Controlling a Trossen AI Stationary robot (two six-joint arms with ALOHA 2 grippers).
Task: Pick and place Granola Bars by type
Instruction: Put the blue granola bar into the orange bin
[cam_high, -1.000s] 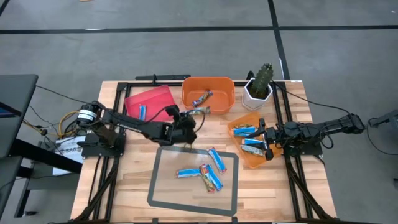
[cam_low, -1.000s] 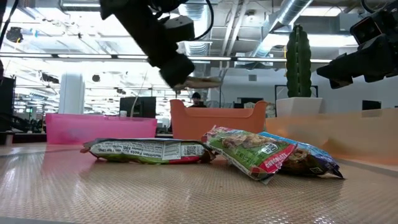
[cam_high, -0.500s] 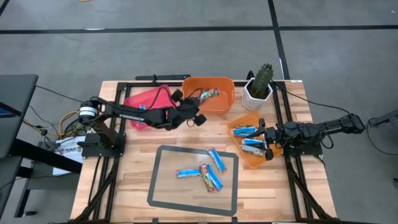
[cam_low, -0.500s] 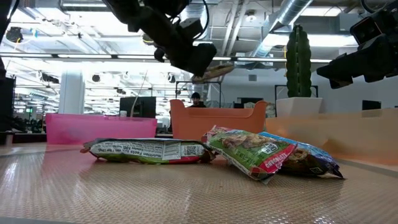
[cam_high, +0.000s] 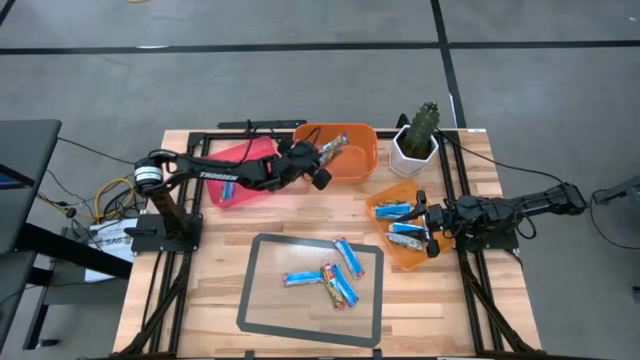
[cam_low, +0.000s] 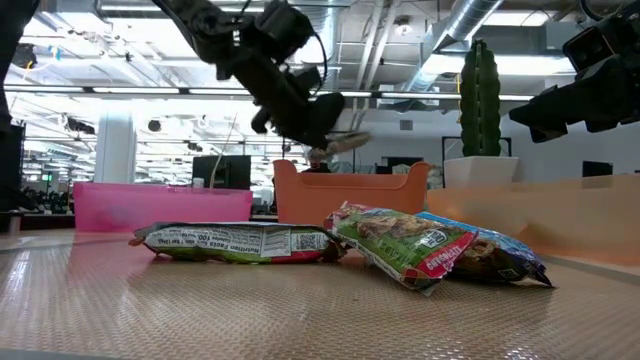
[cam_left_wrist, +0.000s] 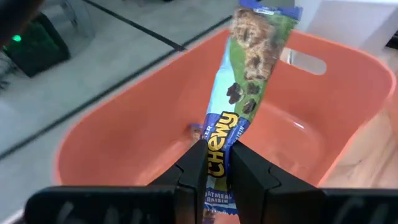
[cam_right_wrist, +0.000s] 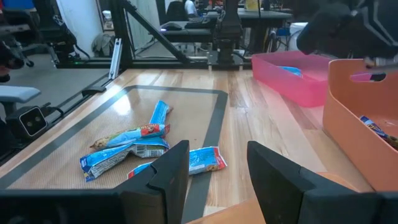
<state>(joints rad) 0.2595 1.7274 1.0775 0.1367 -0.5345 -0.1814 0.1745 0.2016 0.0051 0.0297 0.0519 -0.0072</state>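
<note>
The green-and-blue granola bar (cam_high: 334, 146) is hanging clear over the orange bin's open hollow (cam_high: 353, 161), so the robot's left gripper should go on lowering it until it is inside and then let go.
My left gripper (cam_high: 322, 161) is shut on a green-and-blue granola bar (cam_left_wrist: 252, 68), which it holds over the orange bin (cam_high: 358, 165) at the table's far side. In the low view the bar (cam_low: 342, 142) sticks out of that gripper above the bin's rim. Several more bars (cam_high: 335, 275) lie flat on the grey mat (cam_high: 262, 300). A blue bar (cam_high: 228, 183) lies in the pink bin (cam_high: 250, 160). My right gripper (cam_right_wrist: 217, 171) stands open and still by the orange tray (cam_high: 410, 255) at the right, which holds blue bars (cam_high: 395, 211). My left gripper pinches the bar between its two fingers at the bar's near end (cam_left_wrist: 217, 155). The fingers (cam_left_wrist: 193, 171) come from the table's left, slanting a little downward, in line with the bar. The bar is lifted clear and sticks out past the fingertips over the bin's hollow.
A potted cactus (cam_high: 420, 130) in a white pot stands at the far right, beside the orange bin. Bare wood lies between the bins and the mat. Black frame rails (cam_high: 455, 200) run along both table sides.
My left gripper, still shut on the bar, has swung from above the mat's far edge toward the table's far edge and has rolled at the wrist. The bar has gone with it, from in front of the orange bin to over it.
</note>
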